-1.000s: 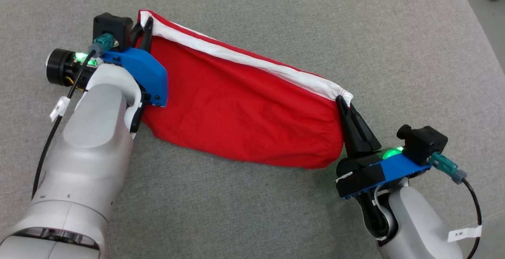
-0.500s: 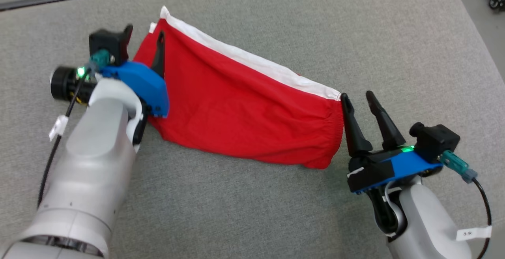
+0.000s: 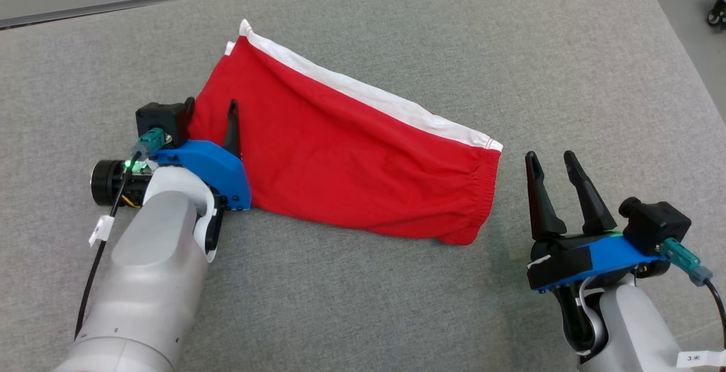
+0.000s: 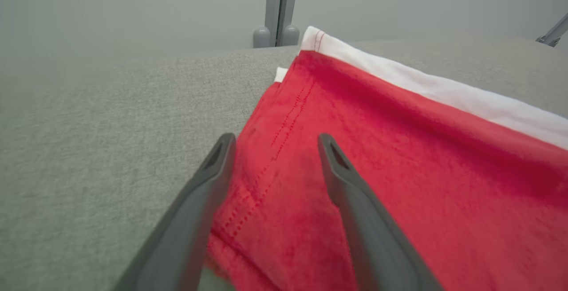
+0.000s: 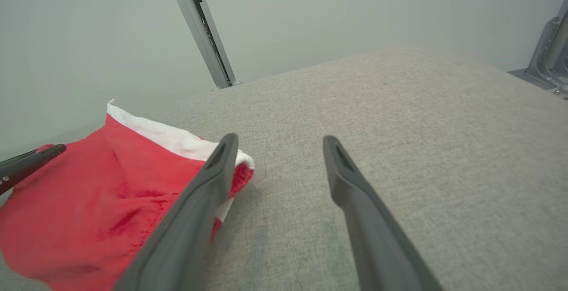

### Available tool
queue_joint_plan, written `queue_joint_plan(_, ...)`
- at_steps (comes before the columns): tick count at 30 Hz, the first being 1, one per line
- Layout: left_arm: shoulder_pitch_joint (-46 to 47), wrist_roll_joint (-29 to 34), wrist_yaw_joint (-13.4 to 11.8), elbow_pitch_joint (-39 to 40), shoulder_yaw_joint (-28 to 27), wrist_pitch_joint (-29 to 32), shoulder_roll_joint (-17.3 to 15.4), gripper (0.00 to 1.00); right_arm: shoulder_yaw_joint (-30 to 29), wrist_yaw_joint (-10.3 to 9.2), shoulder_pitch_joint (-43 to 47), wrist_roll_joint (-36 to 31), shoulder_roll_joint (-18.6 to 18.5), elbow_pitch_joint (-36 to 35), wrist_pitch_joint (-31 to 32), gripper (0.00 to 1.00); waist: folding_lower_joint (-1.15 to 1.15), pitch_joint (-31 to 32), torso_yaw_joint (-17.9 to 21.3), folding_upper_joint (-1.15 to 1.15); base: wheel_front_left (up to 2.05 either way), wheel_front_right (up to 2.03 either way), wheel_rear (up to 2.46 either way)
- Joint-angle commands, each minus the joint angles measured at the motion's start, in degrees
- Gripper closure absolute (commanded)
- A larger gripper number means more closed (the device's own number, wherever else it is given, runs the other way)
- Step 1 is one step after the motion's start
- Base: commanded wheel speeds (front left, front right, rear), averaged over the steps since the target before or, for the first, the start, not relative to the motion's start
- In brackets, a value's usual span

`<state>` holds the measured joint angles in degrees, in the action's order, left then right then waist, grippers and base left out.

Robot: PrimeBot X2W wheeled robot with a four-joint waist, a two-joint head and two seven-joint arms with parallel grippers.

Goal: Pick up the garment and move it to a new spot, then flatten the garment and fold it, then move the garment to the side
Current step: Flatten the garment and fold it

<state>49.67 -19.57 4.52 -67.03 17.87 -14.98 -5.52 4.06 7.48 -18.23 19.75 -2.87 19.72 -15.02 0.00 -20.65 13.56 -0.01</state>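
Fine puckers (image 3: 484, 180) run along the garment's red edge. The gathered end (image 3: 478, 198) will therefore stay ruffled and raised when I pull the garment to the side.
The garment (image 3: 351, 156), red with a white band along its far edge, lies flat and slanted on the grey table (image 3: 510, 49). My left gripper (image 3: 211, 112) stands open over its left hem, one finger above the red cloth, holding nothing. In the left wrist view the garment (image 4: 399, 149) lies under and beyond the open left gripper (image 4: 275, 140). My right gripper (image 3: 549, 157) is open, just right of the garment's gathered end and apart from it. The right wrist view has the right gripper (image 5: 277, 140) over bare table, with the garment (image 5: 111, 184) to its left.
The table's far edge runs along the top, with a pale wall and a metal post (image 4: 277, 11) behind it. The table's right edge curves away at the upper right, where a dark wheel (image 3: 716, 12) stands on the floor.
Both grippers were shut on the garment's far corners a second ago; they have opened, let go and drawn back toward me. The garment now rests on the table. The camera has also shifted.
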Motion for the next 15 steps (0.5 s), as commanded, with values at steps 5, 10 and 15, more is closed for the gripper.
queue_joint_plan(5,1.43,1.03,-4.15,-2.55,0.33,-0.29,-1.7,0.0,-0.51,0.02,0.71,-0.58,-0.11,0.07,-0.22,0.0,0.0,-0.69,1.02,0.01,0.0,0.0,0.0)
queue_joint_plan(10,0.67,0.62,-5.37,-4.34,0.41,0.86,-1.55,0.0,-0.7,0.02,1.16,-0.61,-0.1,0.14,-0.22,0.0,0.0,-0.59,1.28,0.01,0.0,0.0,0.0)
queue_joint_plan(15,-0.54,-0.35,-3.3,-5.54,0.77,3.4,-0.52,1.0,-0.78,0.02,1.4,-0.45,-0.1,0.32,-0.21,0.0,0.0,0.11,0.68,0.01,0.0,0.0,0.0)
